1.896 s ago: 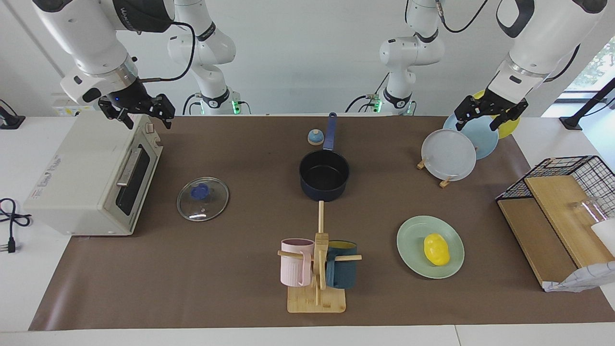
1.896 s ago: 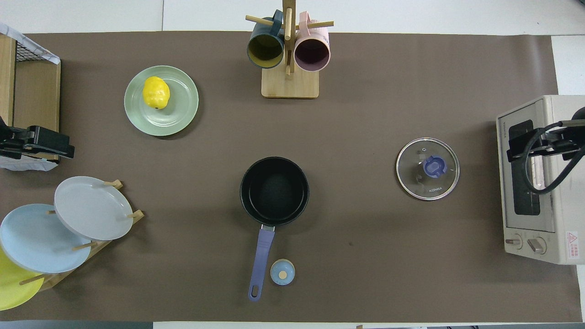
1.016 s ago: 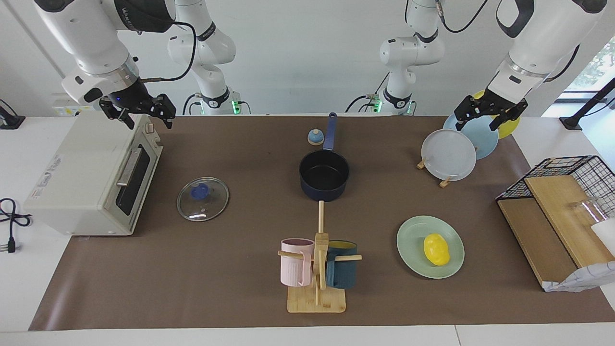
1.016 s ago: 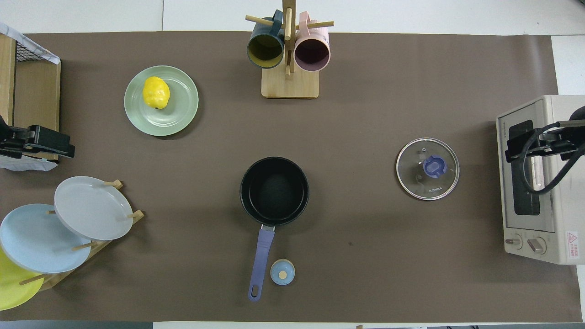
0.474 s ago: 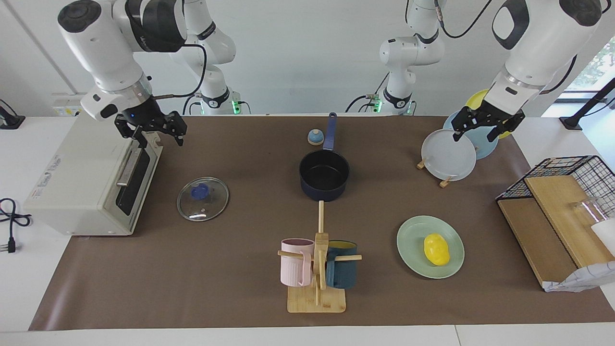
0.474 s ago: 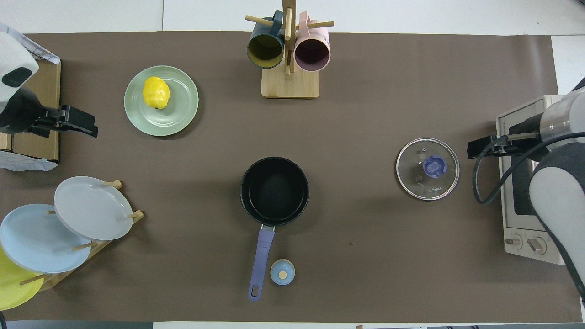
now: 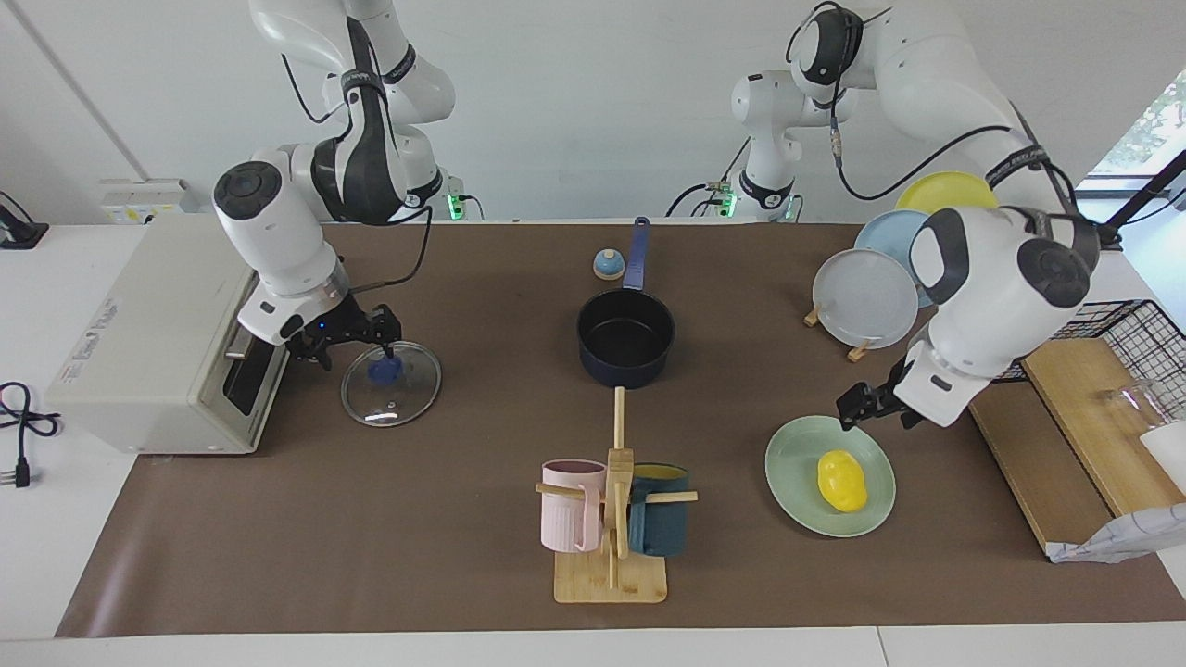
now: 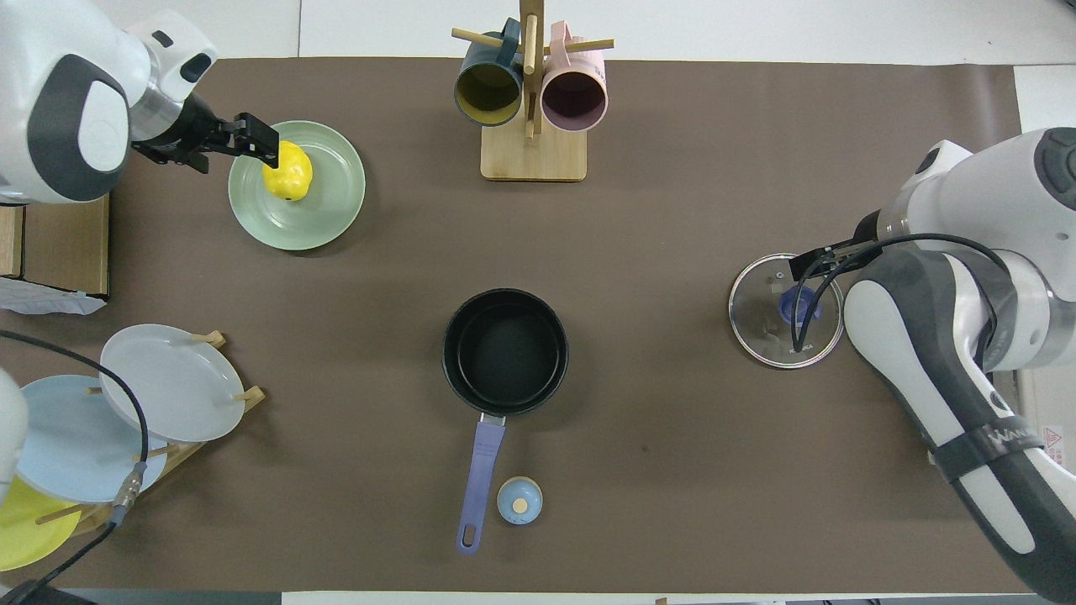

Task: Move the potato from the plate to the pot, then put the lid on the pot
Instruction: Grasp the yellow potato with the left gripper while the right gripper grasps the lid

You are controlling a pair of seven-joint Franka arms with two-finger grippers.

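The glass lid's rim (image 8: 763, 314) is almost the same size as the navy pot's opening (image 8: 505, 349). The lid will lie flat over the potato when I lower it.
The yellow potato (image 7: 841, 481) (image 8: 287, 169) lies on the mint-green plate (image 7: 795, 468) (image 8: 324, 210), toward the left arm's end of the table and farther from the robots than the pot. My left gripper (image 7: 876, 410) (image 8: 255, 139) is open, just above the plate's rim beside the potato. The navy pot (image 7: 625, 338) (image 8: 505, 351) stands empty mid-table. The glass lid (image 7: 394, 396) (image 8: 767, 336) lies flat toward the right arm's end. My right gripper (image 7: 355, 350) (image 8: 820, 259) is open, just above the lid's edge near its blue knob.
A mug tree (image 7: 611, 519) with a pink and a teal mug stands farther from the robots than the pot. A toaster oven (image 7: 157, 343) is beside the lid. A rack of upright plates (image 7: 866, 298), a wire-and-wood shelf (image 7: 1066, 408) and a small bell (image 7: 608, 265) also stand here.
Both arms have swung down and out from their raised places: the left gripper from over the plate rack to the green plate, the right gripper from over the toaster oven to the lid.
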